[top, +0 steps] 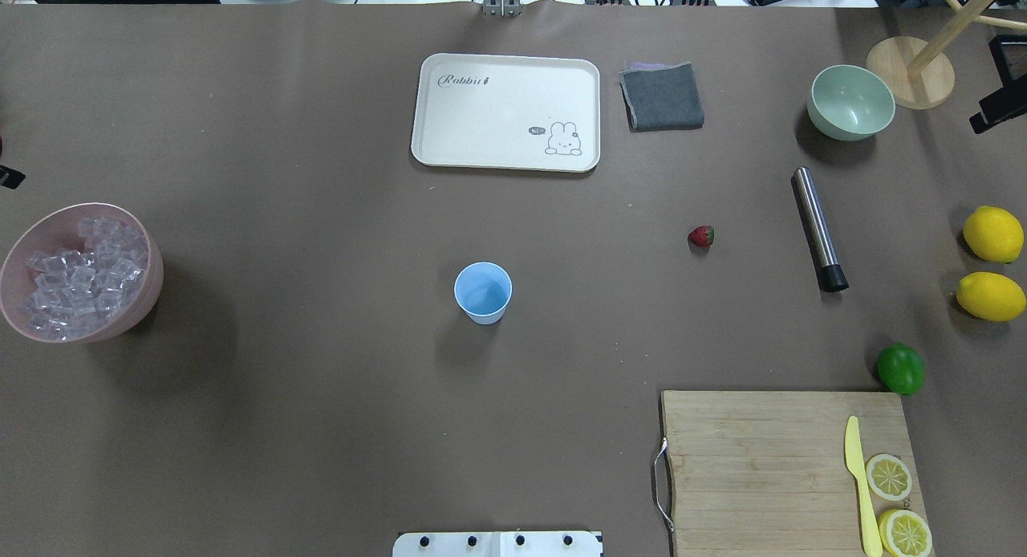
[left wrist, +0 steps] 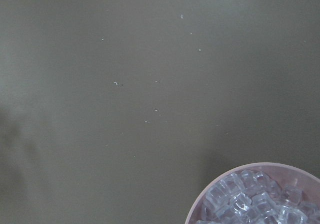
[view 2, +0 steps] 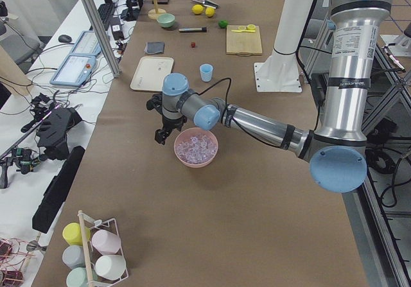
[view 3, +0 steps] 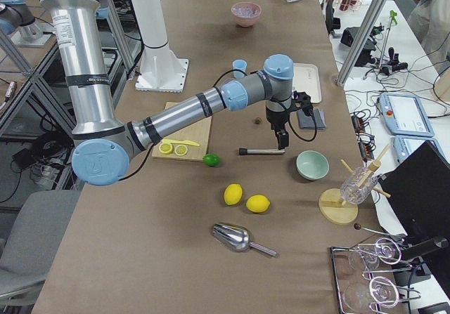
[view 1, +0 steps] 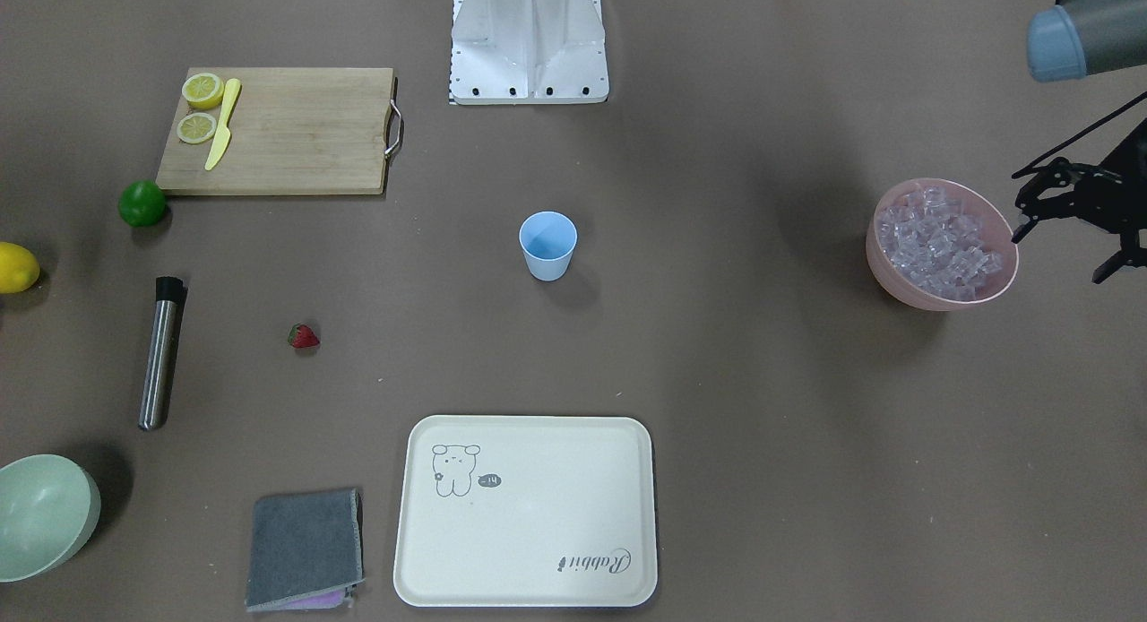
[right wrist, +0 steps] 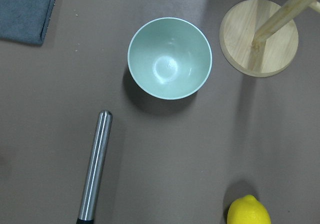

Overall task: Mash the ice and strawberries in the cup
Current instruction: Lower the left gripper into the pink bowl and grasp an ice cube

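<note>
My left gripper keeps going over the pink bowl and down until its open fingers are on both sides of an ice cube (view 1: 948, 254), because the ice lies uncovered (view 1: 931, 233) inside the bowl's rim.
The pale-blue cup (view 1: 547, 246) stands upright and empty mid-table; it also shows in the overhead view (top: 482, 292). The small red strawberry (view 1: 303, 336) lies on the table between the cup and a steel muddler (view 1: 159, 353). The ice (view 1: 941, 241) fills a pink bowl (view 1: 896, 286) at the table's left end. My left gripper (view 1: 1057, 259) hovers just beside that bowl, open and empty. My right gripper (top: 999, 99) shows at the overhead view's right edge, above the pale-green bowl (right wrist: 170, 58); its fingers stand apart and hold nothing.
A cream tray (top: 505, 111) and a grey cloth (top: 662, 95) lie at the far side. A cutting board (top: 770, 461) holds lemon halves and a yellow knife. A lime (top: 900, 368), two lemons (top: 993, 234), a wooden stand (top: 911, 71) and a metal scoop (view 3: 235, 238) sit at the right end.
</note>
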